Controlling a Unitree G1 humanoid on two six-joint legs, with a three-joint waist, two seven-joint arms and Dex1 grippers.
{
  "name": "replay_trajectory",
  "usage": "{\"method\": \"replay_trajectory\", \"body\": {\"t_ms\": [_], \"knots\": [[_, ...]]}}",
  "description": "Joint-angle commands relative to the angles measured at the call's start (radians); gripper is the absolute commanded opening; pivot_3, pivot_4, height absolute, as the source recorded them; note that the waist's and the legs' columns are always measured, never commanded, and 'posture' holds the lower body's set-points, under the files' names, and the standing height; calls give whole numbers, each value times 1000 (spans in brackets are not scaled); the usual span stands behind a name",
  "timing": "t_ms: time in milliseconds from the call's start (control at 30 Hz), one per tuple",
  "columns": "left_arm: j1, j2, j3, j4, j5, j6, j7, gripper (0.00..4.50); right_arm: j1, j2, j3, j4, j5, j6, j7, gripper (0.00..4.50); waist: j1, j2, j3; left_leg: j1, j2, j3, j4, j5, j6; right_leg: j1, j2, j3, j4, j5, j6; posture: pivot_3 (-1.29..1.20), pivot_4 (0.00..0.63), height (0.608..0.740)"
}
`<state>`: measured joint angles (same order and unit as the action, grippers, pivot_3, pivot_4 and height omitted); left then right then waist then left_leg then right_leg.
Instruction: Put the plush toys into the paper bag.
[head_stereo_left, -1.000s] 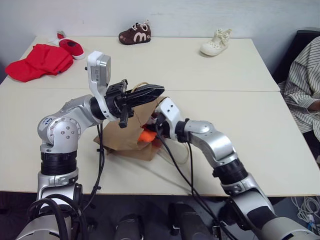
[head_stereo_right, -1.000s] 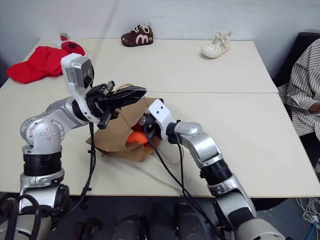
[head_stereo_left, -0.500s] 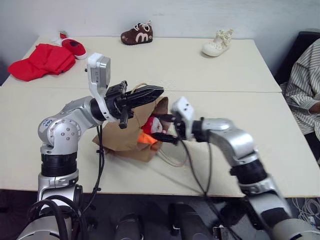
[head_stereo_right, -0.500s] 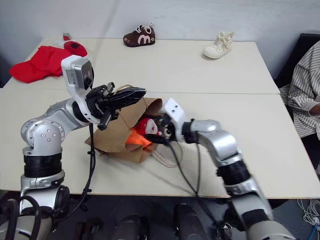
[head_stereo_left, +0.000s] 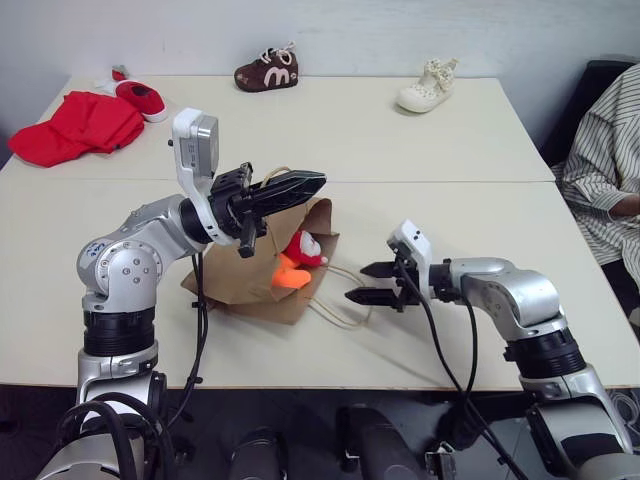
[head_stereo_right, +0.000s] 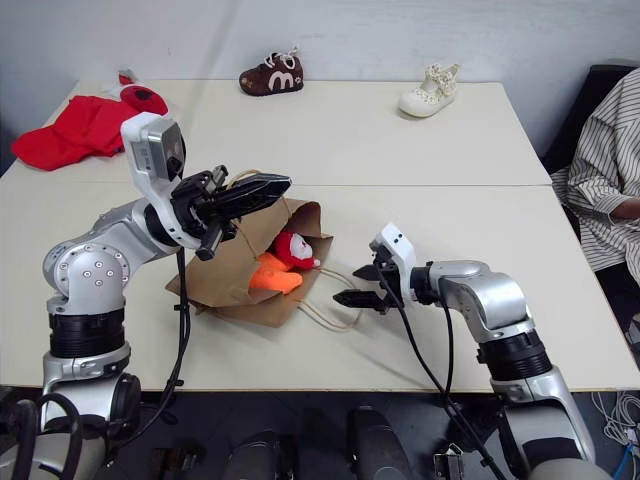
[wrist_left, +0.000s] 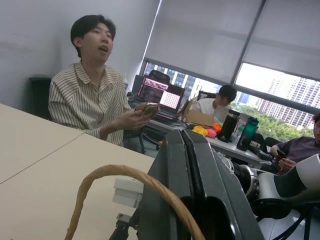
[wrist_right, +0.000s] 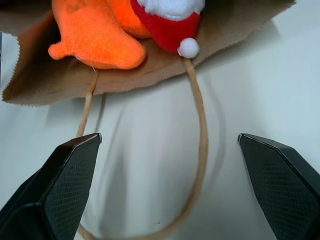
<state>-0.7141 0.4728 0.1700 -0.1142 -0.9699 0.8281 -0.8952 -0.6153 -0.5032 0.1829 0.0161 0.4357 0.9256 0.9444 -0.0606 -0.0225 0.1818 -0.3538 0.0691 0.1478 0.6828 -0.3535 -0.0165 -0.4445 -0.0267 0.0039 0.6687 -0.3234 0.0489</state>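
Observation:
The lower handle loop (head_stereo_left: 352, 324) meets the paper bag's rim (head_stereo_left: 245, 277) below the plush toys. The paper bag will tip upright and take the plush toys in when I lift.
The brown paper bag (head_stereo_left: 237, 285) lies on its side on the table, its mouth facing my right arm. My left gripper (head_stereo_left: 312, 181) is shut on its upper cord handle (wrist_left: 107, 175) and holds the top edge up. Both plush toys sit in the mouth: the orange one (head_stereo_left: 288, 274) low, the red-and-white one (head_stereo_left: 304, 247) resting on it. The right wrist view shows the orange toy (wrist_right: 97, 37) and the red-and-white toy (wrist_right: 167, 17) lying just inside the bag's lip. My right gripper (head_stereo_left: 372, 283) is open and empty, a short way to the right of the mouth, above the lower handle loop (wrist_right: 200, 150).
A red cloth (head_stereo_left: 75, 125) and a red shoe (head_stereo_left: 140, 95) lie at the far left. A brown shoe (head_stereo_left: 265, 70) and a white shoe (head_stereo_left: 430, 85) stand along the far edge. A person in a striped shirt (head_stereo_left: 600, 150) sits at the right.
My right gripper has pulled back out of the bag's mouth to the right and opened, leaving the red-and-white toy on the orange one. The left arm has stayed put.

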Motion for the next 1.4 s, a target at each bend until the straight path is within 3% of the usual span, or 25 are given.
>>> {"method": "replay_trajectory", "body": {"t_ms": [33, 267, 400, 433, 600, 700, 1000, 1100, 1400], "knots": [[-13, 0, 5, -26, -6, -17, -5, 0, -11, 36, 36, 17, 26, 52, 16, 3906, 1, 0, 0, 0, 0, 0, 0, 0, 0, 0, 0, 0, 0, 0, 0, 0, 150, 740], [-11, 0, 6, -25, 0, -26, -5, 0, -14, 43, -91, -39, 189, 208, 42, 1522, 6, 0, 0, -1, 0, 0, 0, 0, 0, 0, -1, -1, -1, 0, 0, 0, 150, 740], [-11, -2, 7, -24, -1, -30, -4, 0, -11, 30, -245, -117, 352, 320, 38, 124, 9, 0, 0, -1, -1, -1, 0, 0, 0, 0, -1, -1, 0, 0, 0, 0, 150, 740], [-12, -2, 8, -23, -1, -31, -4, 0, -19, 34, -304, -130, 408, 363, 25, 21, 9, 0, 0, -1, -1, -1, 0, 0, 0, 0, -1, -1, -1, 0, 0, 0, 150, 740], [-38, 4, 34, 13, 9, -60, 5, 0, -89, 1, -489, -159, 594, 500, -45, 21, 9, 0, 0, -1, -1, -1, 0, 0, 0, 0, -1, -1, 0, 0, 0, 0, 150, 740], [-45, 22, 45, 42, 22, -75, -7, 0, -141, 0, -536, -124, 626, 512, -106, 21, 5, 0, 0, -1, 0, -1, 0, 0, 0, 0, 0, -1, -1, 0, 0, 0, 150, 740], [-42, 66, 38, 101, 108, -148, -49, 0, -207, 21, -523, -61, 630, 430, -164, 21, 6, 0, 0, -2, -1, -1, -1, 0, 1, 0, -1, -1, -3, 0, 0, 0, 150, 740], [-43, 103, 48, 134, 146, -179, -67, 0, -294, 63, -587, 13, 684, 411, -218, 21, 1, 0, 0, -2, 0, -1, -1, 0, 1, -1, -1, -1, -2, 0, 0, 0, 150, 740], [-39, 126, 32, 180, 199, -224, -96, 0, -286, 68, -474, 70, 592, 338, -226, 21, 5, 1, 0, -4, 0, 0, -1, 0, 2, -2, -1, -1, -4, 0, 1, 0, 150, 740]]}}
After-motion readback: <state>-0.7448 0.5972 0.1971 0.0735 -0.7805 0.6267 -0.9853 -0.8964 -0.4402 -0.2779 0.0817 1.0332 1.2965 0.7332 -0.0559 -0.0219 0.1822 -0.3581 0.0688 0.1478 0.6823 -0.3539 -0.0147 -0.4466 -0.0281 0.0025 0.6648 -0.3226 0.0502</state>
